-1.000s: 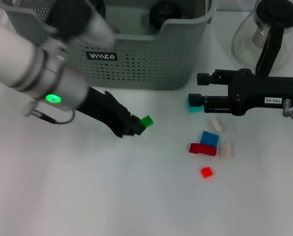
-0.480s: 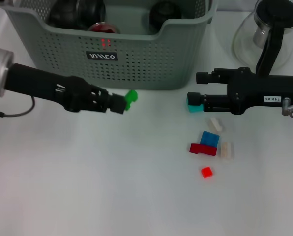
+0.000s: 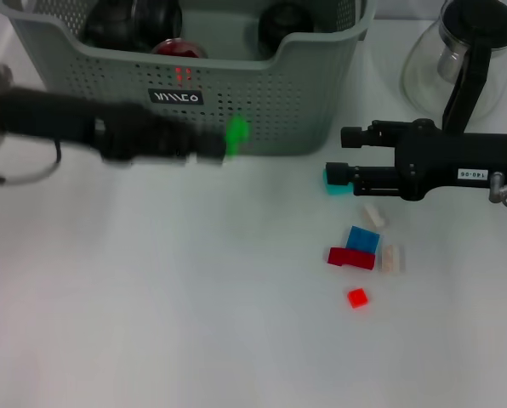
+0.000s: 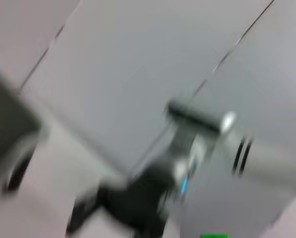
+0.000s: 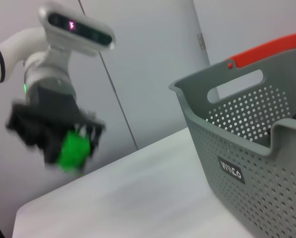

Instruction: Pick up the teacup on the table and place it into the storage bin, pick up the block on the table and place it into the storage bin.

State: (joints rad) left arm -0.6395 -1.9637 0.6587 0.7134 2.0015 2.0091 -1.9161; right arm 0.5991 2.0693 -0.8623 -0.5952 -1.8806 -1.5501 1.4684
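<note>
My left gripper keeps going over the bin's rim and lets go inside, because the green block (image 3: 237,134) is pinched in the gripper's fingers and the storage bin's open top (image 3: 226,36) is clear.
My left gripper (image 3: 219,144) is shut on a small green block (image 3: 235,133), held in the air just in front of the storage bin's (image 3: 262,102) front wall, below its dipped rim. The right wrist view shows the same green block (image 5: 72,148) pinched in the left gripper (image 5: 63,136), off to the side of the bin (image 5: 247,148). Dark round teacups (image 3: 283,21) lie inside the bin; none stands on the table. My right gripper (image 3: 337,153) rests open at the right, beside a cyan block (image 3: 334,183).
A glass teapot (image 3: 466,51) with a black handle stands at the back right. Loose blocks lie right of centre: blue (image 3: 364,239), red (image 3: 350,257), a small red one (image 3: 357,297) and two cream ones (image 3: 393,257).
The left gripper has lifted the green block from the table and carried it back towards the bin's front wall. The right arm has not moved.
</note>
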